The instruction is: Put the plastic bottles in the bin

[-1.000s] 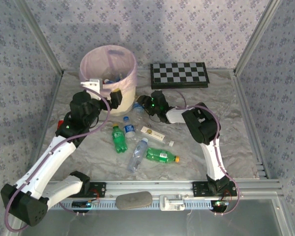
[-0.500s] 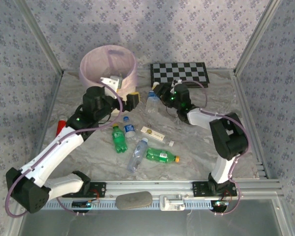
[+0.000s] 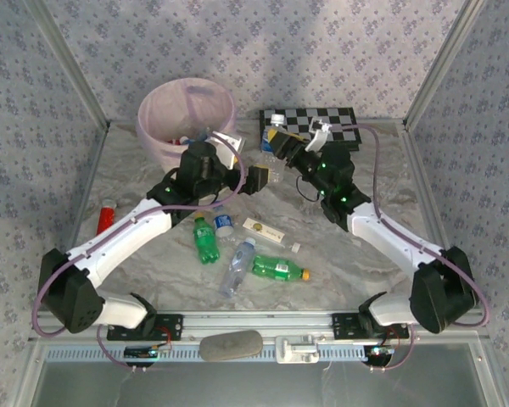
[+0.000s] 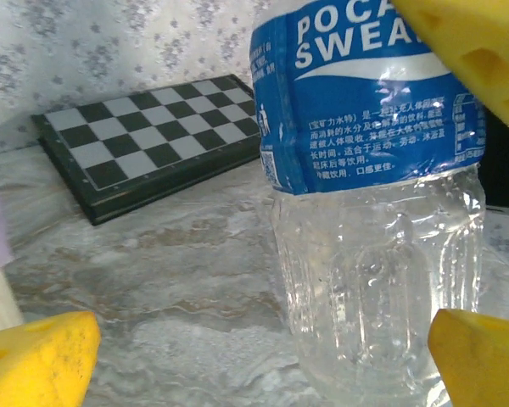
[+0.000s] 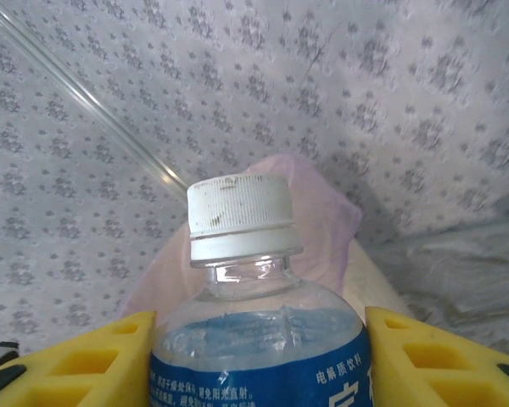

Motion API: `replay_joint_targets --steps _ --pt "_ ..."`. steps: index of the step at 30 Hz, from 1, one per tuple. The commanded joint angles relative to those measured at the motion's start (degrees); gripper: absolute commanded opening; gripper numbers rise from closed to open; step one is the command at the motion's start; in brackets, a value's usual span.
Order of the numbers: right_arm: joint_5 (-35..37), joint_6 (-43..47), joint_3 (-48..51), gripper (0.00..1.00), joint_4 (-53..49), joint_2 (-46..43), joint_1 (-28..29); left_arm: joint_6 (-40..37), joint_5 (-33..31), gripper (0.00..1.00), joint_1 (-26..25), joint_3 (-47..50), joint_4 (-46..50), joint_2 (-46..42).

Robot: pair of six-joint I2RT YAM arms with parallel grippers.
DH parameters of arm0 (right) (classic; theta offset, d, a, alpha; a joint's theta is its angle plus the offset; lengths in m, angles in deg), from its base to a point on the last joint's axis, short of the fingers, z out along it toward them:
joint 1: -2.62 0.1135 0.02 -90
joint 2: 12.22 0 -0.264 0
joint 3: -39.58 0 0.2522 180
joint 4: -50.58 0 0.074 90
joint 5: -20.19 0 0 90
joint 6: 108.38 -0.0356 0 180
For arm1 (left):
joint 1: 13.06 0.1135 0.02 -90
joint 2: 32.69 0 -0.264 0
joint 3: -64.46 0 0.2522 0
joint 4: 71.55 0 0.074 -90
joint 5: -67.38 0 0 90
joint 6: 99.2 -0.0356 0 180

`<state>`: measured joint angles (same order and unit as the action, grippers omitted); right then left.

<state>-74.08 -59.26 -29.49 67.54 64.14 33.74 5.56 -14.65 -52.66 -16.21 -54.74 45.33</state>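
My left gripper keeps moving in toward the blue-label bottle's lower part (image 3: 275,168), which hangs free below my right gripper, until its fingers are around that part (image 4: 378,275), and then closes.
My right gripper (image 3: 282,142) is shut on a clear plastic bottle (image 3: 270,148) with a blue label and holds it upright above the table, between the bin (image 3: 187,114) and the chessboard. In the right wrist view the white-capped bottle (image 5: 254,322) sits between my yellow fingers (image 5: 433,356), with the pink-lined bin (image 5: 322,220) behind it. My left gripper (image 3: 261,178) is open just beside this bottle (image 4: 373,212), whose lower part stands ahead of the open left gripper (image 4: 254,365). Several more bottles lie mid-table: a green one (image 3: 206,240), a small clear one (image 3: 224,222), a clear one (image 3: 237,264) and a green one with an orange cap (image 3: 280,269).
A black-and-white chessboard (image 3: 318,127) lies at the back right, also in the left wrist view (image 4: 144,144). A clear bottle with a white label (image 3: 263,231) and a white cap (image 3: 296,248) lies among the other bottles. A red object (image 3: 106,216) lies at the left. Metal frame rails edge the table.
The right gripper has lifted the blue-labelled bottle off the table and carried it back toward the chessboard. The left arm has swung from the bin's front to the right, beside that bottle.
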Motion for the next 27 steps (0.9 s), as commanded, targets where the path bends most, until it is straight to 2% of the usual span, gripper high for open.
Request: replay_joint_targets --steps 1,11,15,20,27 --pt "3.5 7.1 1.2 0.50 -0.3 -2.3 2.6 1.7 3.3 1.00 -0.9 -3.5 -2.3 1.3" --pt "5.3 10.8 3.2 0.50 3.9 -3.9 5.6 5.0 8.5 1.00 -1.5 -3.1 -5.6 2.8" --pt "6.0 10.2 3.9 0.50 5.4 -4.3 5.8 6.7 9.7 0.99 -1.5 -2.6 -7.0 3.4" --pt "7.8 8.7 5.4 0.49 7.5 -5.0 5.8 8.6 10.9 0.94 -1.6 -1.5 -10.4 3.9" --pt "10.2 5.4 7.5 0.49 10.0 -5.9 4.6 7.1 16.4 0.93 -1.8 -0.2 -14.2 4.9"
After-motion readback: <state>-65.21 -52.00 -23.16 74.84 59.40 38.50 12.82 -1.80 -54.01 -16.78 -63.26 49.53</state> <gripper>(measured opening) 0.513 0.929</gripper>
